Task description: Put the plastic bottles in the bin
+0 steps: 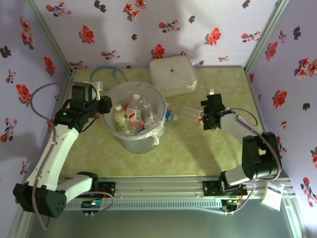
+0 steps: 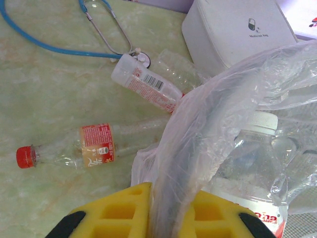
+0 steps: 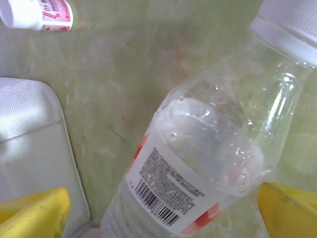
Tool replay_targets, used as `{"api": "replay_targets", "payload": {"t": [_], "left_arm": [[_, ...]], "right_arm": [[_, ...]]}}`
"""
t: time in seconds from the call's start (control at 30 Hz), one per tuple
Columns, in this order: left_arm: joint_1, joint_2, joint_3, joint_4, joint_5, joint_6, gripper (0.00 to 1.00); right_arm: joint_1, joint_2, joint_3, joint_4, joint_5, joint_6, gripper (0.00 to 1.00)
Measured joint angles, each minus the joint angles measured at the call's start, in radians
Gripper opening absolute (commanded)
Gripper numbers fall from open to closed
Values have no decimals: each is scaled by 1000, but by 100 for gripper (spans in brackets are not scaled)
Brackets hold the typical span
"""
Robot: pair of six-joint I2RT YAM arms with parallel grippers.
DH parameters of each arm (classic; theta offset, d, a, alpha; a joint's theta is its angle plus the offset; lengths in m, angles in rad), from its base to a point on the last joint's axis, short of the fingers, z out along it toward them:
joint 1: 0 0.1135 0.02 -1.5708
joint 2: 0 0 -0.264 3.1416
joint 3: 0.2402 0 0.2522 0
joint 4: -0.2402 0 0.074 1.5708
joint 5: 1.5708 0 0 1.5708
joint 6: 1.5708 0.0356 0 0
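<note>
The open fingers of my right gripper are on both sides of the bottle's body (image 3: 173,183), so it should keep going down over the clear white-capped bottle and close (image 3: 218,136) below its neck.
The bin (image 1: 136,141) stands mid-table, a grey bucket lined with a crinkly clear bag and holding several plastic bottles (image 1: 130,118). My left gripper (image 1: 102,105) is at its left rim, and its yellow fingers (image 2: 124,210) are shut on the bag-covered rim (image 2: 173,163). A white-capped bottle (image 2: 255,163) shows inside the bag. On the table beyond the bin lie a red-capped bottle (image 2: 94,146) and a white-labelled one (image 2: 146,84). My right gripper (image 1: 208,116) is open, and between its fingers lies a clear white-capped bottle (image 3: 208,163) on the table (image 1: 188,112).
A white rounded-square box (image 1: 172,74) sits at the back, close to the bin and to my right gripper (image 3: 29,148). A blue stethoscope (image 1: 106,74) lies at the back left. A small white pink-labelled container (image 3: 44,12) stands near the box. Flowered walls enclose the table.
</note>
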Motion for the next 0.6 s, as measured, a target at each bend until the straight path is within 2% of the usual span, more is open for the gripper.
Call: {"api": "replay_targets", "payload": {"t": [0.43, 0.6], "left_arm": [[0, 11, 10, -5, 0, 1, 0], [0, 18, 16, -7, 1, 2, 0]], "right_arm": [[0, 134, -18, 99, -4, 72, 96], [0, 135, -19, 100, -10, 84, 93]]}}
